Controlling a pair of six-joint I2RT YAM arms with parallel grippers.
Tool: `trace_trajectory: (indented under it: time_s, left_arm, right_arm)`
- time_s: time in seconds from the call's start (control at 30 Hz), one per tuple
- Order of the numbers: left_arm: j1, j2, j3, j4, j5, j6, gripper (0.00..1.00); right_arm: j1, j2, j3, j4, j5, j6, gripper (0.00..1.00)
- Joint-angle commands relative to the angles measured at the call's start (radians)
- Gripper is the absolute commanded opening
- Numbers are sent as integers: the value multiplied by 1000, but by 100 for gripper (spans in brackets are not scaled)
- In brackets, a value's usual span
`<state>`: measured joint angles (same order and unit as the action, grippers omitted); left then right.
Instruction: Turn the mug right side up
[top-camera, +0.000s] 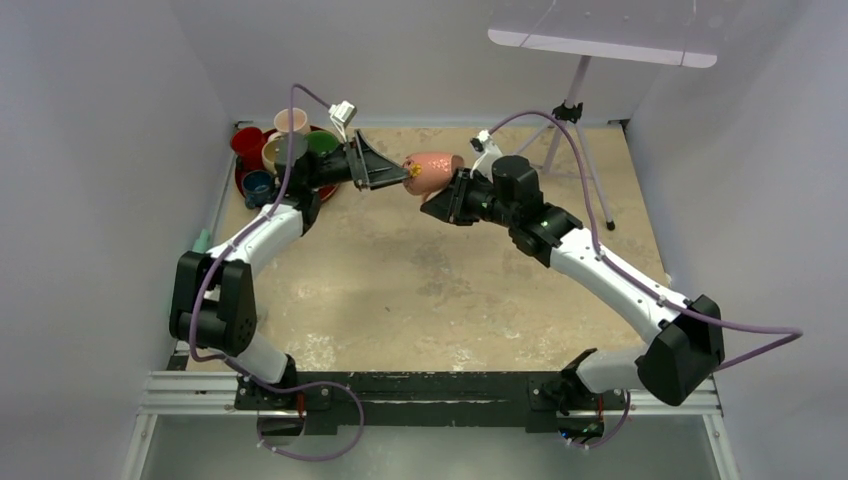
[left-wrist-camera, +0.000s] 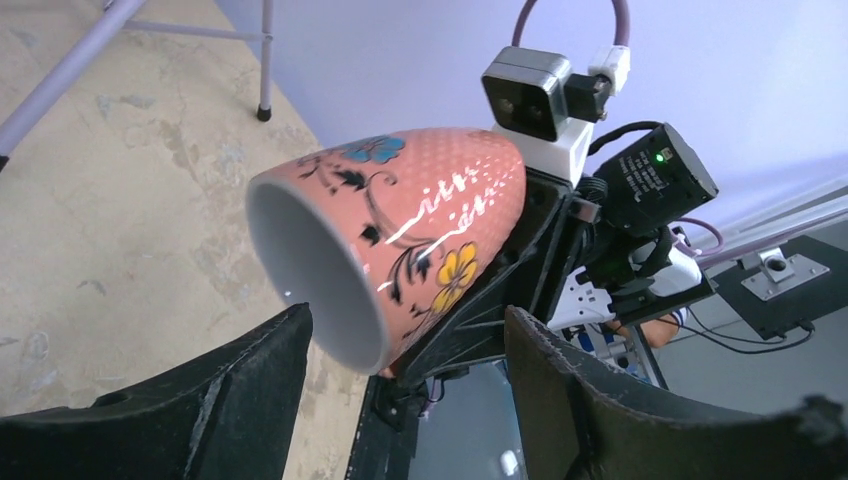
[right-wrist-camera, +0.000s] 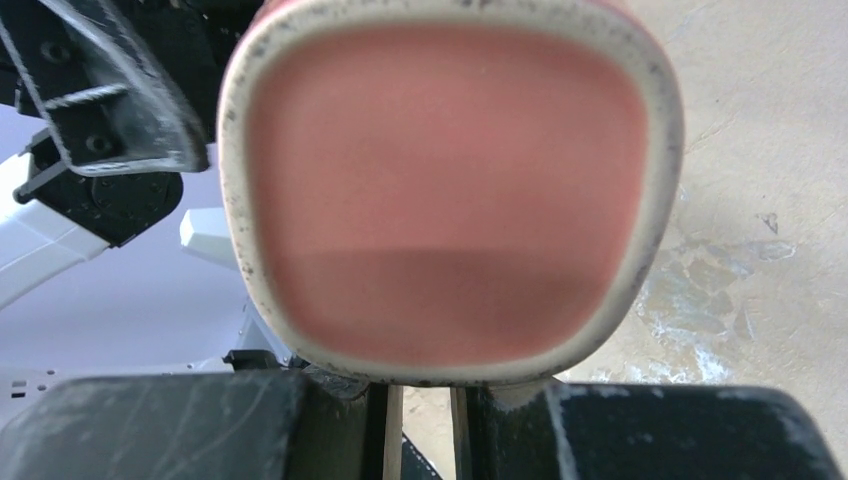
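Next, my left gripper grips the mug's rim (left-wrist-camera: 380, 330) and sets the mug down, since it hangs sideways in my right gripper, its opening (left-wrist-camera: 312, 270) facing my left gripper.
The pink mug (top-camera: 432, 170) with blue and yellow flowers is held in the air on its side, above the back middle of the table. Its white mouth (left-wrist-camera: 310, 270) faces my left gripper. My right gripper (top-camera: 455, 195) is shut on the mug's handle; in the right wrist view the pink base (right-wrist-camera: 445, 190) fills the frame and the fingers (right-wrist-camera: 250, 425) are closed under it. My left gripper (top-camera: 385, 170) is open, and its fingers (left-wrist-camera: 215, 395) stand either side of the mug's rim without touching it.
A red tray (top-camera: 238, 178) with several cups stands at the back left, right behind the left arm. A tripod stand (top-camera: 575, 130) with a white panel stands at the back right. Walls close in on the table's left, right and back.
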<state>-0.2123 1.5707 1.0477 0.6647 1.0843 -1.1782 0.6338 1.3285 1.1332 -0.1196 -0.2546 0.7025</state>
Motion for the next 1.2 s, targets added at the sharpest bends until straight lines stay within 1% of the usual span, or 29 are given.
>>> trace_trajectory:
  time_s: [0.0,0.07,0.13,0.17,0.2,0.3,0.33,0.37,0.4,0.43,0.47,0.5,0.53,0.6,0.63,0.67,0.73,0.77,0.8,0.87,0.93,1.03,1.07,1.1,1.17]
  left_arm:
    - [-40,9,73,22,16,11,74]
    - [-61,16,82,3,20,22,72]
    - [-68,19,83,45,20,-10,64]
    - [-69,21,87,71,22,-35,56]
    - [-68,23,96,84,27,-55,44]
    - [-68,13,116,65,50,-56,2]
    - [-66,0,118,15,48,-23,0]
    - [-60,-16,124,-79,41,40,0]
    - [-54,-36,140,-220,23,138,0]
    - [-46,-51,178,-439,-20,284,0]
    - [-43,-58,279,-808,-124,461,0]
    - [-42,-54,365,-1064,-229,654,0]
    - [-42,-46,425,-1229,-344,801,0]
    - [-42,-41,504,-1436,-571,993,0]
    - [-40,-32,538,-1527,-662,1074,0]
    - [-32,-22,568,-1608,-708,1151,0]
    - [2,-8,596,-1725,-726,1287,0]
    - [23,-1,603,-1775,-740,1352,0]
    - [40,7,611,-1813,-772,1380,0]
    - [70,14,613,-1862,-835,1463,0]
    - [93,17,607,-1874,-888,1520,0]
    - [107,55,619,-1874,-1042,1581,0]
    - [116,72,627,-1867,-1071,1587,0]
    - [133,85,636,-1853,-1070,1591,0]
    - [142,104,634,-1825,-999,1607,0]
  right_arm:
    - [-3,-2,74,148,-69,-15,0]
    - [-3,7,82,163,-96,-20,0]
    - [-3,22,85,180,-136,-23,0]
    - [-3,31,84,185,-151,-23,0]
    - [-3,41,84,189,-162,-22,0]
    - [-5,70,85,186,-177,-19,0]
    - [-8,81,90,176,-176,-22,0]
    - [-8,94,99,155,-169,-27,0]
    - [-9,108,113,129,-158,-39,2]
    - [-9,121,132,77,-144,-53,12]
    - [-9,132,150,11,-118,-69,19]
    - [-8,141,163,-26,-84,-83,23]
    - [-8,145,163,-51,-55,-84,27]
    - [-8,150,159,-98,-5,-86,30]
    - [-9,157,163,-128,24,-91,30]
    - [-8,162,168,-156,53,-96,30]
    - [-7,163,164,-189,101,-94,31]
    - [-7,155,152,-190,120,-94,33]
    - [-7,143,139,-185,135,-93,39]
    - [-7,124,116,-174,145,-98,40]
    - [-7,115,112,-179,163,-104,40]
    - [-7,104,117,-200,199,-118,40]
    - [-7,101,119,-205,207,-124,40]
    - [-8,97,121,-206,214,-128,40]
    - [-7,86,115,-203,238,-129,40]
